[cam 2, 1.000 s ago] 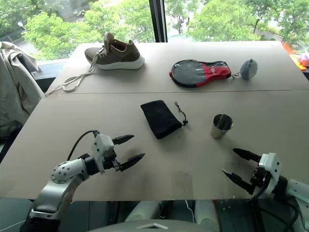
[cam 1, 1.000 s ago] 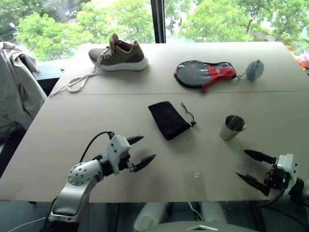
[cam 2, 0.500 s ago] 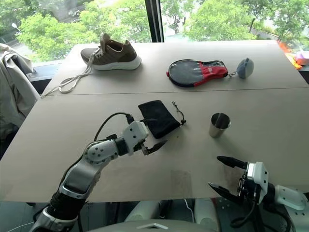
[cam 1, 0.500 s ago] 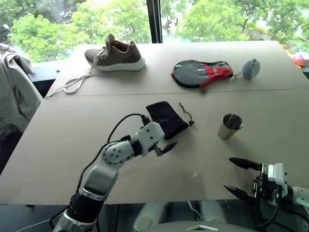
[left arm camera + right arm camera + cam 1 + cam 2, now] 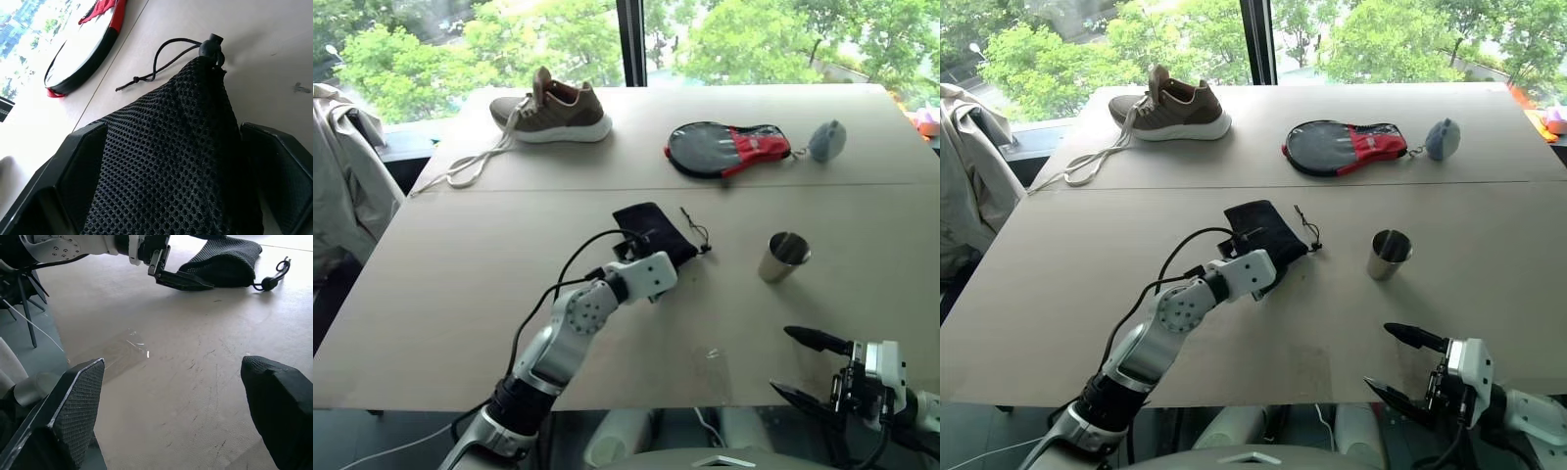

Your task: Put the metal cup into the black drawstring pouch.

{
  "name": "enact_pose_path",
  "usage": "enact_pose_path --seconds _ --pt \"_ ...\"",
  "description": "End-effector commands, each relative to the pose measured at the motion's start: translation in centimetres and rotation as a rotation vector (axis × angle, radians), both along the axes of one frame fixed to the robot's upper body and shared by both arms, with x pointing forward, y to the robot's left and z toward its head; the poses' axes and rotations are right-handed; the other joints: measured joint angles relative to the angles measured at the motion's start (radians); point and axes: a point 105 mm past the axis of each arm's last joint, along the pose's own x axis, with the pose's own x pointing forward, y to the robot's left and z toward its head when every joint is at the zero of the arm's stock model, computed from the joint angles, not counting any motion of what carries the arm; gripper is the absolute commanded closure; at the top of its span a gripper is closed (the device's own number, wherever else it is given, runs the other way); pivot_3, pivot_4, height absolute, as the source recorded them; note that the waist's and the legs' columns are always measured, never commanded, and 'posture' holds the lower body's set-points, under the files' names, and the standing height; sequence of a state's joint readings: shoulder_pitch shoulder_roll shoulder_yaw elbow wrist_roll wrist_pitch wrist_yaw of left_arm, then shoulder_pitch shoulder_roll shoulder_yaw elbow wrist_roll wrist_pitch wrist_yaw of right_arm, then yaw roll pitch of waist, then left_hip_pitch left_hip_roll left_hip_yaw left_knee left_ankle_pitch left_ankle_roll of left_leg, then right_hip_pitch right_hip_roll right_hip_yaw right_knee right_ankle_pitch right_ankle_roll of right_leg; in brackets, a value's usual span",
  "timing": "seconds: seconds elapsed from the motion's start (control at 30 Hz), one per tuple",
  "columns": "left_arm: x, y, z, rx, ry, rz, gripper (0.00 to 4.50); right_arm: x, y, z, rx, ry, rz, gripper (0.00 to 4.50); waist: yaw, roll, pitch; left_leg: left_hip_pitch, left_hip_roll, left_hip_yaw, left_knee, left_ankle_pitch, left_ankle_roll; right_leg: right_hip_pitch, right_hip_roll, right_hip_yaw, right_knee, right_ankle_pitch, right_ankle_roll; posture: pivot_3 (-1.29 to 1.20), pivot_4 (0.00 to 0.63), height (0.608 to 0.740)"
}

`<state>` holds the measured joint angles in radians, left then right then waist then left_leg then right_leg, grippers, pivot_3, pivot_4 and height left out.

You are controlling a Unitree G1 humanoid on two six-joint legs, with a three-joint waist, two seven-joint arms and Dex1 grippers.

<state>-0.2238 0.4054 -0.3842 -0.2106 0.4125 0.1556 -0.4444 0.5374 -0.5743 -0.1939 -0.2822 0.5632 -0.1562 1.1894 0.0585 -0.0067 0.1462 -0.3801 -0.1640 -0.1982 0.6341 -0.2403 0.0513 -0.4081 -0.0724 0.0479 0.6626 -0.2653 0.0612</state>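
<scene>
I expect the mesh of the black drawstring pouch (image 5: 656, 230) to bulge out around the whole metal cup when I push the cup in, because the pouch lies flat behind its toggle (image 5: 705, 248).
The black drawstring pouch (image 5: 651, 227) lies flat at mid-table, its cord and toggle (image 5: 211, 47) pointing toward the cup. My left gripper (image 5: 173, 129) is open and low over the pouch's near end, with one black finger (image 5: 80, 156) on each side of the mesh fabric. I cannot tell whether the fingers touch it. The metal cup (image 5: 785, 257), a small shiny steel tumbler, stands upright to the right of the pouch, well apart from both grippers. My right gripper (image 5: 781, 360) hovers open and empty at the table's near right edge, short of the cup.
A brown shoe (image 5: 551, 108) with trailing white laces sits at the far left. At the far middle lies a round black-and-red paddle case (image 5: 724, 149) with a grey plush charm (image 5: 827, 141) beside it. A jacket (image 5: 342, 186) hangs off the table's left side.
My left arm has swung forward and to the right, from the near left of the table to the pouch, with its wrist rolled. The right gripper has drawn back a little toward the near edge. Pouch and cup lie as before.
</scene>
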Motion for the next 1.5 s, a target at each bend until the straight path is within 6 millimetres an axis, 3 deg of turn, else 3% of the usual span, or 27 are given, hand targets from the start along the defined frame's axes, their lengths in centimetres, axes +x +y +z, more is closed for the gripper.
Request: enact_pose_path --seconds 0.03,0.3,0.47,0.77,1.37,1.5 --pt "0.7 1.5 1.4 0.007 -0.109 0.088 0.02 -0.1 -0.2 1.2 0.006 -0.035 -0.004 0.00 0.000 0.000 0.000 0.000 0.000 0.000 0.000 -0.001 0.002 0.000 0.000 0.000 0.000 0.000 0.000 0.00 0.150 0.740" --pt "0.9 5.2 2.1 0.058 -0.229 0.245 0.02 -0.3 0.2 1.1 0.018 -0.020 0.004 0.00 0.009 0.000 0.000 0.000 0.001 0.001 0.000 -0.001 0.002 0.000 0.000 0.000 0.000 0.000 0.000 0.00 0.150 0.740" --pt "1.2 6.1 2.6 0.054 -0.271 0.292 0.02 -0.1 0.3 1.1 0.020 -0.017 0.010 0.00 0.011 -0.001 0.000 0.000 0.001 0.001 0.000 -0.002 0.002 0.000 0.000 -0.001 0.000 0.000 0.001 0.00 0.150 0.740" --pt "1.5 5.1 3.3 -0.018 -0.289 0.237 0.02 0.1 0.3 1.0 0.023 -0.022 0.006 0.00 0.010 -0.001 0.000 0.000 0.001 0.001 0.001 0.000 -0.001 0.000 0.000 -0.001 0.000 0.001 0.000 0.00 0.150 0.740" --pt "5.4 4.3 2.9 -0.018 -0.301 0.224 0.02 0.0 0.6 1.1 0.026 -0.033 -0.018 0.00 0.009 -0.001 0.000 0.000 0.001 0.002 0.002 0.001 0.001 0.000 0.000 -0.002 0.000 0.002 0.001 0.00 0.150 0.740" --pt "5.3 4.4 2.8 -0.023 -0.296 0.217 1.66 0.1 0.7 1.1 0.029 -0.036 -0.021 0.00 0.009 -0.001 0.000 0.000 0.001 0.003 0.002 0.001 0.001 -0.001 0.000 -0.002 0.000 0.002 0.001 0.00 0.150 0.740"
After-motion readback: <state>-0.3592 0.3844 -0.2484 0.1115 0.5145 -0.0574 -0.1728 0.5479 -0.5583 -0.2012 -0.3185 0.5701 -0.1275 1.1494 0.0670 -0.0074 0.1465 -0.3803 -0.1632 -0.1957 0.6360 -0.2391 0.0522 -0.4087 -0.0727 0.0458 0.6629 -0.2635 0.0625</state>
